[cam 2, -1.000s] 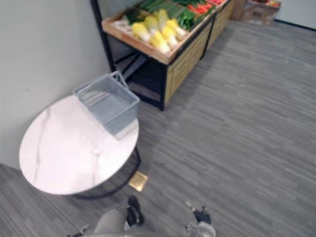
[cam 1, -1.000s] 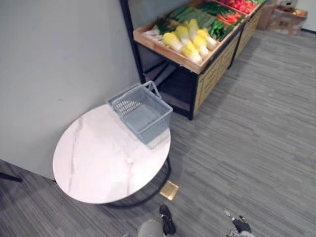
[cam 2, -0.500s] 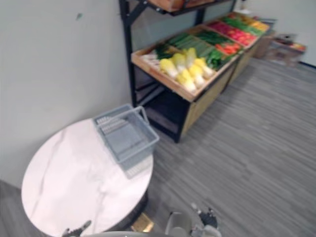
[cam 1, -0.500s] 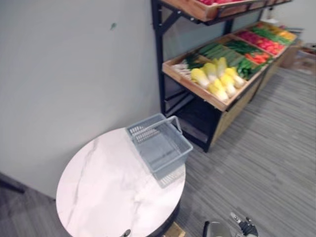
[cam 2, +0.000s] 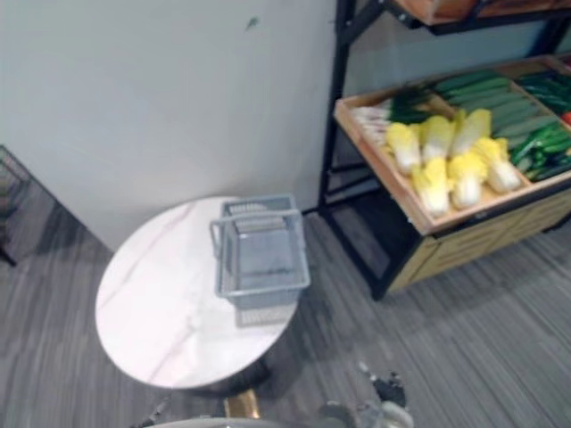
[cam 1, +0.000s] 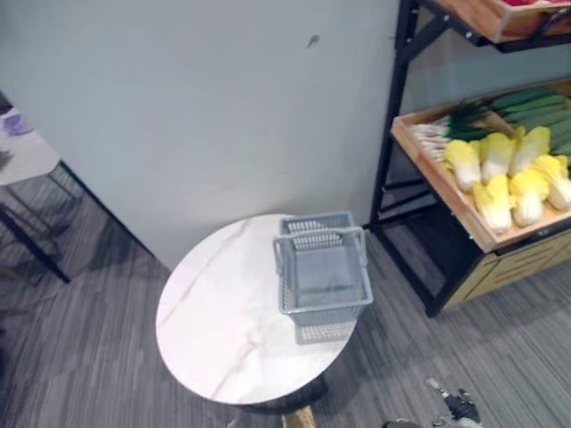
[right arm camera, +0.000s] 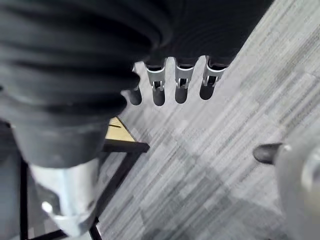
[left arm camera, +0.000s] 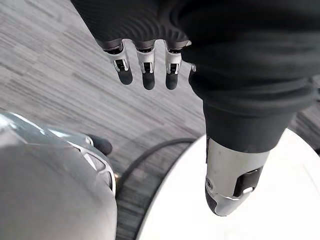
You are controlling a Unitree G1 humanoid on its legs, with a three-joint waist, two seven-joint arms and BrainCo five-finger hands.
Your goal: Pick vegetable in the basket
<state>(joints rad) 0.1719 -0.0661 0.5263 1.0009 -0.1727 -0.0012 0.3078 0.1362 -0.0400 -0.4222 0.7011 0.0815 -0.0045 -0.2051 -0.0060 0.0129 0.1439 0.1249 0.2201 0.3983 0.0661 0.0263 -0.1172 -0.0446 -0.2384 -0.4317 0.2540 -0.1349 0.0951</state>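
Observation:
I expect the grey plastic basket (cam 1: pixel 326 275) to hang with its open side up when I lift the handle, because the handle's arms (cam 1: pixel 278 257) meet the basket's rim at opposite sides.
An empty grey plastic basket (cam 1: pixel 323 278) with its handle up stands on the right side of a round white marble table (cam 1: pixel 223 330). To the right, a wooden shelf tray (cam 1: pixel 446 192) holds yellow-white napa cabbages (cam 1: pixel 507 171) and long green vegetables (cam 2: pixel 482 89). My left hand (left arm camera: pixel 145 70) hangs beside the table's edge (left arm camera: pixel 285 200), fingers relaxed and holding nothing. My right hand (right arm camera: pixel 180 85) hangs over the grey carpet, also open and bare; it shows low down in the left eye view (cam 1: pixel 455 406), well short of the basket and shelf.
A black metal post (cam 1: pixel 397 107) carries the shelf and an upper wooden tray (cam 1: pixel 500 13). A grey wall (cam 1: pixel 205 107) runs behind the table. Another small table (cam 1: pixel 22 152) stands at the far left. A brass floor plate (cam 1: pixel 299 417) lies under the round table.
The whole picture has shifted: the camera has swung left, so table and basket sit mid-picture and the shelf at the right. The basket stays on the table; both hands still hang low.

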